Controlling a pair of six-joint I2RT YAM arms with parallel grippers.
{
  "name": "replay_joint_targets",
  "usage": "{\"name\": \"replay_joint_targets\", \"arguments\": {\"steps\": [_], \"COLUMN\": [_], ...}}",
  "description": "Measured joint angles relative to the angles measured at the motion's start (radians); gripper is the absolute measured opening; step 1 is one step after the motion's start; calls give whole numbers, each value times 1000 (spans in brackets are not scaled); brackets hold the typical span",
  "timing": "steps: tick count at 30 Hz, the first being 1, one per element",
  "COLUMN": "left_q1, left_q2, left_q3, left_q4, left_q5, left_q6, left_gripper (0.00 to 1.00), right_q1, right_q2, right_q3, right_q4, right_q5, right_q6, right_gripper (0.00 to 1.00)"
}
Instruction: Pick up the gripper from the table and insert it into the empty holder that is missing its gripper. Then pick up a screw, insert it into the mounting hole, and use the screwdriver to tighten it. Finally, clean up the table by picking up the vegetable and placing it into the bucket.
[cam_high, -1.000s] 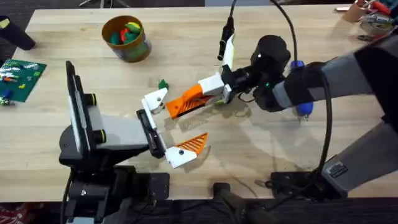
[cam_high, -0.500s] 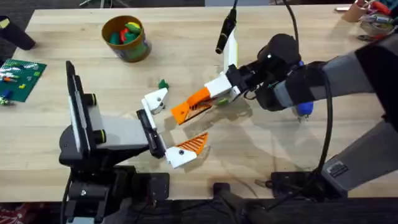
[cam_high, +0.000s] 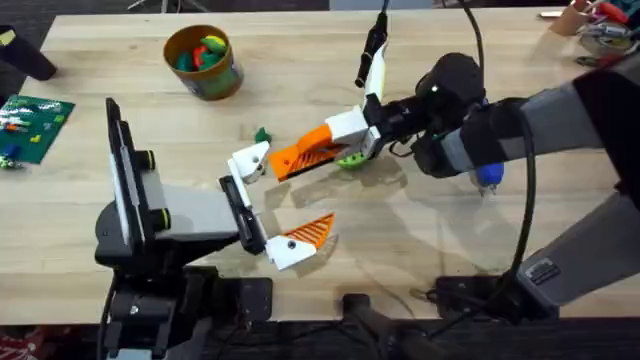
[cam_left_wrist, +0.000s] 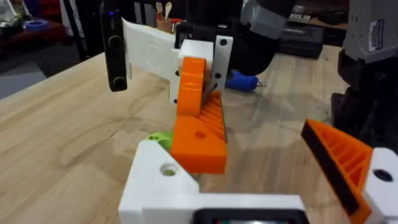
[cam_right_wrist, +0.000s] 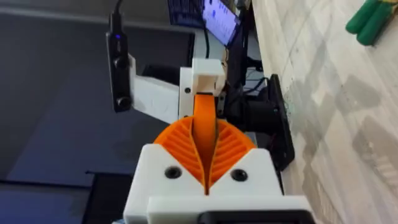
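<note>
The holder's round hole (cam_left_wrist: 168, 169) shows wood. I expect the gripper's orange end (cam_left_wrist: 199, 150) to slide in behind that hole and stay there when I push it.
My right gripper (cam_high: 369, 128) is shut on the gripper (cam_high: 312, 152), a loose orange ribbed wedge, and holds it well above the table. Its orange tip points at the holder (cam_high: 250, 160), a white bracket on my left arm's black rail (cam_high: 240, 212). In the left wrist view the gripper (cam_left_wrist: 198, 127) hangs right over the holder (cam_left_wrist: 163, 186); whether they touch I cannot tell. My left gripper (cam_high: 274, 200) stands open, with its twin orange finger (cam_high: 302, 238) on the rail's near end. A small green vegetable (cam_high: 262, 135) lies beyond the holder. The bucket (cam_high: 226, 78) stands at the far left.
The bucket holds several coloured toy vegetables. A second green piece (cam_high: 350, 160) lies under the held gripper's base. A blue-handled tool (cam_high: 487, 177) rests beneath my right arm. A green board (cam_high: 35, 125) sits at the left edge, and clutter (cam_high: 600, 30) at the far right corner.
My right arm has drawn back a little and then swung the held gripper up and left, so its tip now lies close beside the holder. The left arm has not moved.
</note>
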Motion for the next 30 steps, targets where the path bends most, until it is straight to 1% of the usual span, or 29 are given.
{"name": "replay_joint_targets", "arguments": {"steps": [5, 6, 17, 30], "left_q1": [0, 0, 0, 0], "left_q2": [0, 0, 0, 0], "left_q3": [0, 0, 0, 0], "left_q4": [0, 0, 0, 0], "left_q5": [-1, 0, 0, -1], "left_q6": [0, -3, -3, -18], "left_gripper": [986, 986, 986, 986], "right_q1": [19, 40, 52, 105], "right_q2": [0, 0, 0, 0], "right_q3": [0, 0, 0, 0], "right_q4": [-21, -45, -49, -80], "right_q5": [29, 56, 109, 181], "right_q6": [9, 8, 8, -12], "right_gripper": [19, 20, 20, 20]}}
